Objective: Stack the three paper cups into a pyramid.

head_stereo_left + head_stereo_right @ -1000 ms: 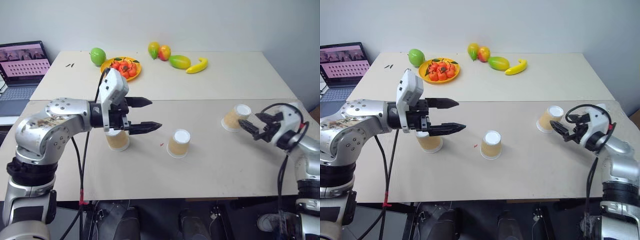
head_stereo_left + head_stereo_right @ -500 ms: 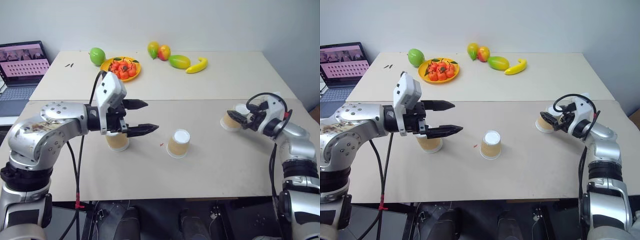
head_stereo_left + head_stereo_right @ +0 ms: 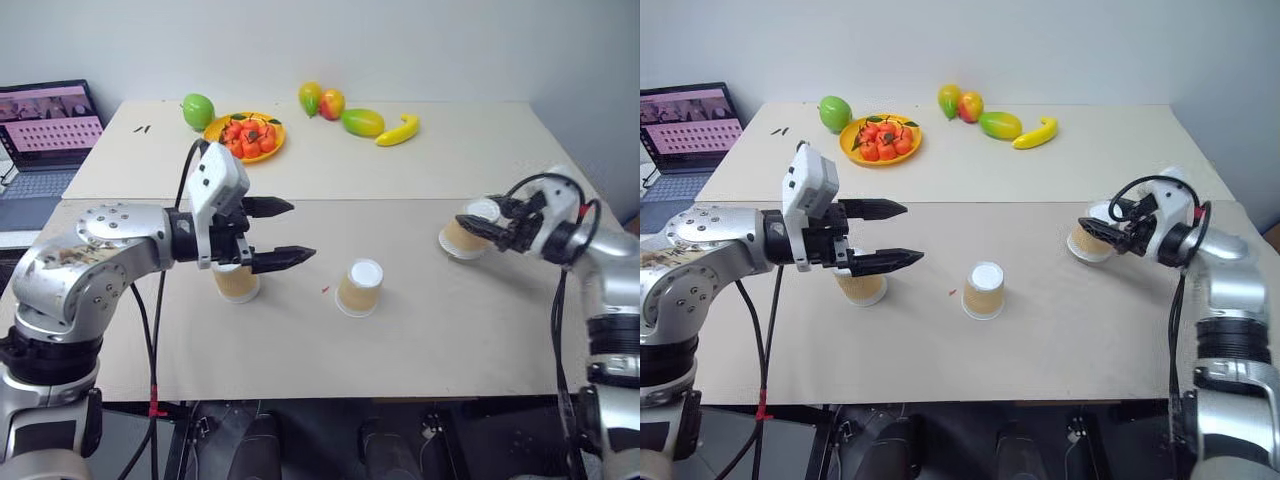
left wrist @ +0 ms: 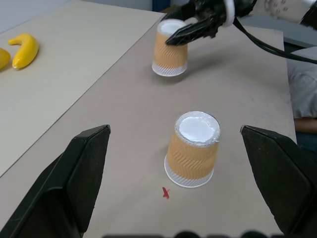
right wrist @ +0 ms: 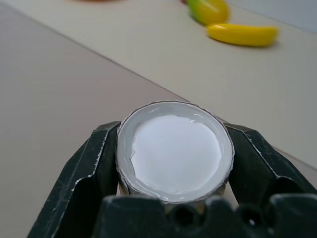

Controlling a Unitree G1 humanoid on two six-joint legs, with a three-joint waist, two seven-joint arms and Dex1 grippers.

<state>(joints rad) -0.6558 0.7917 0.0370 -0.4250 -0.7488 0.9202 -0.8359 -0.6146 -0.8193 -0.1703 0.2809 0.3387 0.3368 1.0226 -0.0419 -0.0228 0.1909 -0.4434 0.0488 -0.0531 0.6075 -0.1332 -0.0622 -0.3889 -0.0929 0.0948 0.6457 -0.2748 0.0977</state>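
The held cup's white base (image 3: 483,209) faces up and the path to the middle cup (image 3: 359,288) is open, so my right gripper keeps moving until both cups touch.
Three tan paper cups stand upside down on the near table, white bases up. My right gripper (image 3: 478,222) is shut on the top of the right cup (image 3: 460,238), its fingers (image 5: 89,168) clamping the white base (image 5: 174,148). I cannot tell whether that cup's rim still touches the table. The middle cup (image 3: 358,287) stands alone, seen also in the left wrist view (image 4: 193,151). My left gripper (image 3: 300,231) hovers open and holds nothing, above the left cup (image 3: 236,284), pointing toward the middle cup.
On the far table sit a yellow plate of red fruit (image 3: 244,137), a green fruit (image 3: 198,109), two mangoes (image 3: 322,102), a green mango (image 3: 361,122) and a banana (image 3: 398,131). A laptop (image 3: 45,130) stands at the left edge. A small red mark (image 3: 324,290) lies by the middle cup.
My right gripper swung in toward the right cup, shut on its top and rose slightly with it. The left arm stayed in place.
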